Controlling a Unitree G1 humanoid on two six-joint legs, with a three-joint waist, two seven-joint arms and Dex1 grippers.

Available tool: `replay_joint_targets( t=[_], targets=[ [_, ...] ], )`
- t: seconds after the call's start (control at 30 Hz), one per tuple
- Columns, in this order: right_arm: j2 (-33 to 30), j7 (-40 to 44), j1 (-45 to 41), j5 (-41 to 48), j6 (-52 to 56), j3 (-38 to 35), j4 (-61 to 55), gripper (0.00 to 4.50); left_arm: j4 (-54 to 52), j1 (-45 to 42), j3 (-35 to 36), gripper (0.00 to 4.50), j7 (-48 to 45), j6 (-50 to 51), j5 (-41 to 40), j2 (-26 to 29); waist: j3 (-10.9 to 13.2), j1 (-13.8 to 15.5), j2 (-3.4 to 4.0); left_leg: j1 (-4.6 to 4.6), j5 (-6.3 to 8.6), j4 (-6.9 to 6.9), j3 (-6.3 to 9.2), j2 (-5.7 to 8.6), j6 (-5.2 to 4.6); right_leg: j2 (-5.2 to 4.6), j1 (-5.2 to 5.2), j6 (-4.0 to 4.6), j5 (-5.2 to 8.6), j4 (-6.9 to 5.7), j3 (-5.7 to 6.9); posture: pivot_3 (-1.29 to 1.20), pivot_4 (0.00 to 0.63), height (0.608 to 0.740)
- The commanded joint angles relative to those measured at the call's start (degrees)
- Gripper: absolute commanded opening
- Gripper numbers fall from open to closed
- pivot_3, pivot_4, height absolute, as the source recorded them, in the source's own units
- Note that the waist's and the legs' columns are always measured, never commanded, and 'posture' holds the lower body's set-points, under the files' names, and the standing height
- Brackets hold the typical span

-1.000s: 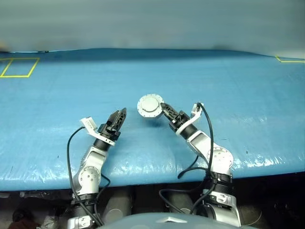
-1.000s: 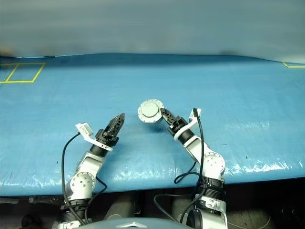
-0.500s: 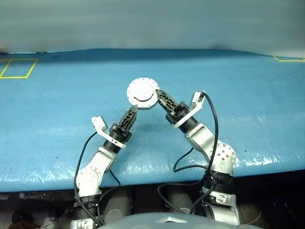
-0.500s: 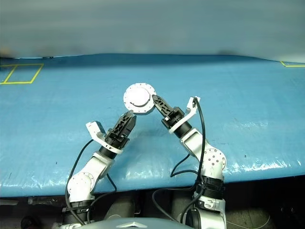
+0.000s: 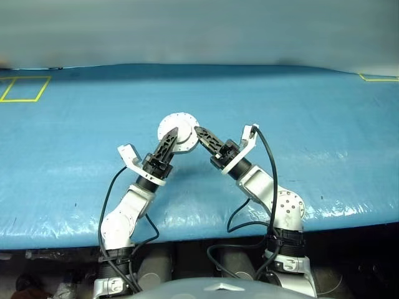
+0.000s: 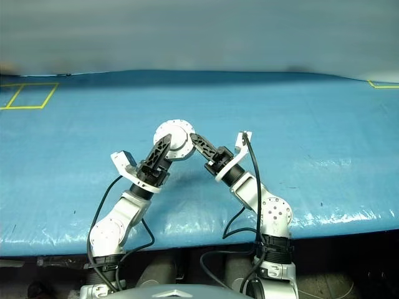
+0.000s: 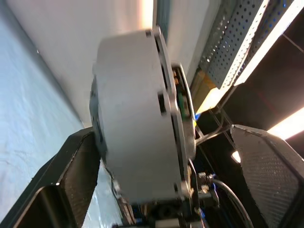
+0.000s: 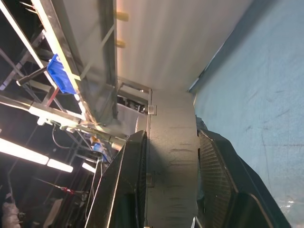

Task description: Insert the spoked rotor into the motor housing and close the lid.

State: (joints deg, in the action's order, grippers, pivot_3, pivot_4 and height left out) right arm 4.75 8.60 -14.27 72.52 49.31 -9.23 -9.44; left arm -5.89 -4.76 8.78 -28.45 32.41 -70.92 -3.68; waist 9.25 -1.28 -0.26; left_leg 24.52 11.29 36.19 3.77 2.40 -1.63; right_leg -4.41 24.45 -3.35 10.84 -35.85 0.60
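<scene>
I expect the lid to stay on and move along with the housing when I carry it, because the lid's notched edge (image 7: 163, 102) sits close along the housing's rim (image 7: 134, 114).
The motor housing (image 5: 178, 131), a short silver cylinder, hangs above the blue table with its round toothed face toward the head camera. My right gripper (image 5: 199, 132) is shut on it from the right, and its pads (image 8: 214, 176) press both flat ends of the housing (image 8: 171, 159). My left gripper (image 5: 171, 136) reaches up from the left and stands open, its fingers (image 7: 71, 183) straddling the housing (image 7: 135, 118) with a gap on one side. The lid (image 7: 186, 114), a thin notched disc, lies against one end, with green and copper showing in the slit. The spoked rotor is hidden.
The blue sheet-covered table (image 5: 299, 124) spreads wide on all sides. A yellow taped square (image 5: 25, 88) marks the far left corner and a yellow taped corner (image 5: 379, 77) marks the far right. The table's front edge (image 5: 206, 227) runs just before the arms.
My right gripper has lifted the housing and carried it left and toward me. The left arm rose, rolled and swung right, and its fingers opened around the housing.
</scene>
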Motion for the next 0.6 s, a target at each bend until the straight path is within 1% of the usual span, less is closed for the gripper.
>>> replay_joint_targets(
  t=[0.03,0.17,0.27,0.37,0.4,0.53,0.6],
  targets=[
    [0.71,1.26,-0.6,1.68,-0.71,1.02,-3.24,1.26,0.46,-1.74,-0.85,4.47,-0.21,-2.77,0.98,-4.76,0.0,0.01,0.0,0.0,0.0,0.0,-0.01,0.0,0.0,0.0,0.0,0.01,-0.01,0.0,-0.01,0.0,0.15,0.74],
    [0.55,1.44,-0.31,1.62,-0.72,1.41,-3.73,1.26,1.11,-2.37,-2.12,4.47,-0.9,-5.2,3.19,-4.91,0.0,-0.01,0.0,0.0,0.0,0.0,-0.01,-0.01,0.0,0.01,0.01,0.02,-0.02,0.0,-0.01,0.0,0.15,0.74],
    [0.46,1.57,-0.14,1.73,-0.84,1.76,-3.96,1.26,1.06,-2.01,-3.82,3.91,-2.86,-5.11,4.43,-4.04,0.0,-0.02,0.0,-0.01,0.0,0.01,-0.02,-0.01,0.0,0.02,0.0,0.02,-0.02,-0.01,-0.02,0.0,0.15,0.74],
    [0.47,1.39,0.15,1.74,-0.95,2.21,-4.34,1.26,0.23,-1.37,-4.21,2.89,-4.26,-4.39,3.45,-3.59,0.0,-0.03,0.0,-0.01,0.0,0.01,-0.03,-0.01,0.0,0.02,0.0,0.0,-0.01,-0.01,-0.03,0.0,0.15,0.74],
    [0.48,1.36,0.23,1.69,-0.97,2.36,-4.44,1.26,0.0,-1.18,-4.19,2.71,-3.67,-4.75,3.87,-3.54,0.0,-0.04,-0.01,-0.01,0.0,0.01,-0.03,-0.01,0.0,0.02,0.0,0.0,-0.01,-0.01,-0.03,0.0,0.15,0.74],
    [0.52,1.41,0.36,1.63,-1.07,2.59,-4.56,1.26,-0.31,-0.84,-4.22,2.65,-0.73,-5.02,4.77,-3.03,0.0,-0.07,0.0,-0.02,0.0,0.02,-0.03,-0.01,-0.01,0.02,0.0,-0.01,-0.01,-0.02,-0.04,0.0,0.15,0.74],
    [0.55,1.42,0.28,1.56,-1.17,2.64,-4.43,1.26,-0.43,-0.73,-4.3,2.65,-0.74,-4.35,4.08,-2.54,0.0,-0.07,0.0,-0.02,0.0,0.04,-0.02,-0.01,-0.01,0.02,0.0,-0.02,-0.02,-0.04,-0.04,0.0,0.15,0.74]
  ],
)
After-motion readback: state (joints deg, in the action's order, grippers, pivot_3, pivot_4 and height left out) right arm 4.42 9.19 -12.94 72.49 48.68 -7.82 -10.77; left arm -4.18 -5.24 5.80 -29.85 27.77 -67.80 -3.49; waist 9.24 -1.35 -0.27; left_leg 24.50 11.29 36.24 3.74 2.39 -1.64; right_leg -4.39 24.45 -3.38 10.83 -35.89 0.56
